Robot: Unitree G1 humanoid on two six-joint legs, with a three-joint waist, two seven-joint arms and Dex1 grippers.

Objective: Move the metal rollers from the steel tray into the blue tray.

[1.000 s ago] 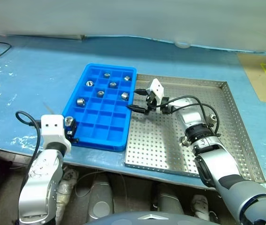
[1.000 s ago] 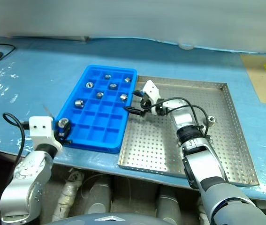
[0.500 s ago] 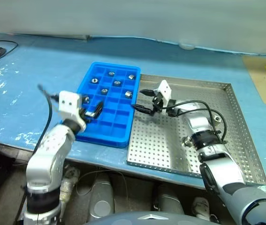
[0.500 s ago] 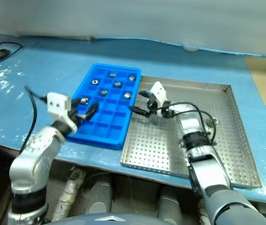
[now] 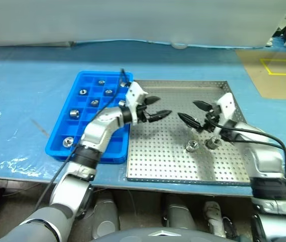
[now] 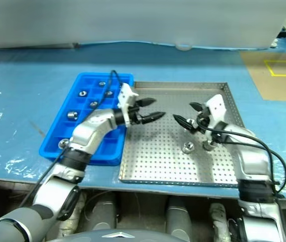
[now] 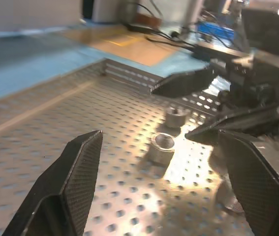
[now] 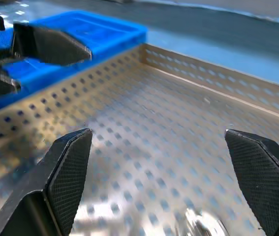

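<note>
The roller ahead [image 7: 163,142] is upright, clear of its neighbours and in line with my left gripper's open fingers. I keep reaching until they close around its sides [image 7: 160,156].
Several metal rollers [image 5: 191,146] [image 5: 212,142] lie on the perforated floor of the steel tray [image 5: 153,161], right of its middle. My left gripper [image 5: 162,106] reaches across from the blue tray [image 5: 115,146], open and empty, pointing right over the steel tray. My right gripper [image 5: 187,110] faces it, open and empty, just above and behind two of the rollers. Several rollers, such as one [image 5: 68,142] in the near-left compartment, sit in the blue tray. The left wrist view has three loose rollers [image 7: 163,147] [image 7: 177,116] ahead, with the right gripper's fingers [image 7: 183,81] beyond.
The blue tray lies against the steel tray's left rim [image 5: 131,146] on a pale blue sheet [image 5: 26,75]. Many blue compartments near the front [image 5: 100,151] hold nothing. A brown board with yellow tape [image 5: 274,70] lies at the far right.
My left gripper let go of a roller at the blue tray's near-left corner, opened, and swung right over the steel tray. My right gripper drew back to the right, uncovering two rollers.
</note>
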